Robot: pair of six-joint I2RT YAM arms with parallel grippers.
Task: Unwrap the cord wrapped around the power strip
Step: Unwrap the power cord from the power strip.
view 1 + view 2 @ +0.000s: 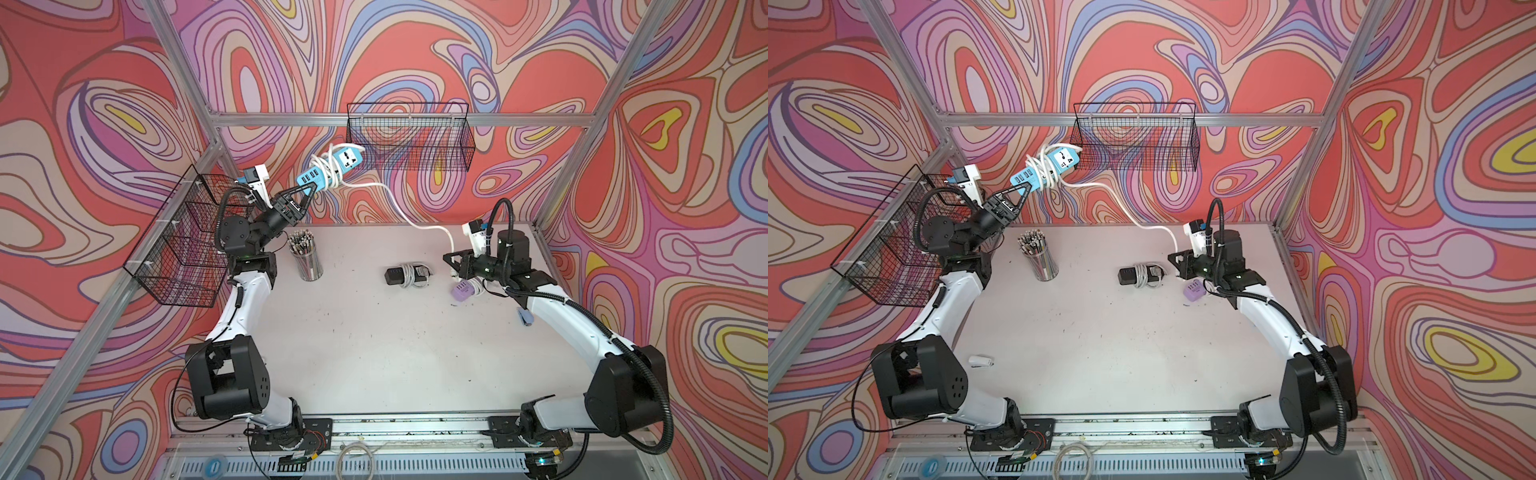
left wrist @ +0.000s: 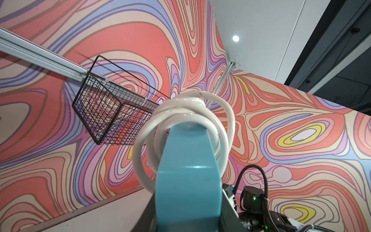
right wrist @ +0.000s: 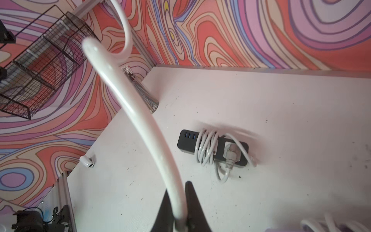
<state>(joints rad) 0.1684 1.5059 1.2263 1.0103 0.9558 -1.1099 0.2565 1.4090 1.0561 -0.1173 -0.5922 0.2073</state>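
My right gripper has the cord's loose length clear of the loops on the light blue strip, so it should keep going down past the black strip and let go there.
My left gripper holds a light blue power strip by one end, high in the air near the back wall. In the left wrist view its jaws stand tight on both sides of the strip's body, so it is shut on it. A white cord is looped several times around the strip's middle. The cord's free length sags down to the right. My right gripper, low over the table's back right, is shut on that cord.
On the table lie a black power strip with its own wrapped cord and a purple one under the right wrist. A cup of pens stands back left. Wire baskets hang on the back wall and left wall.
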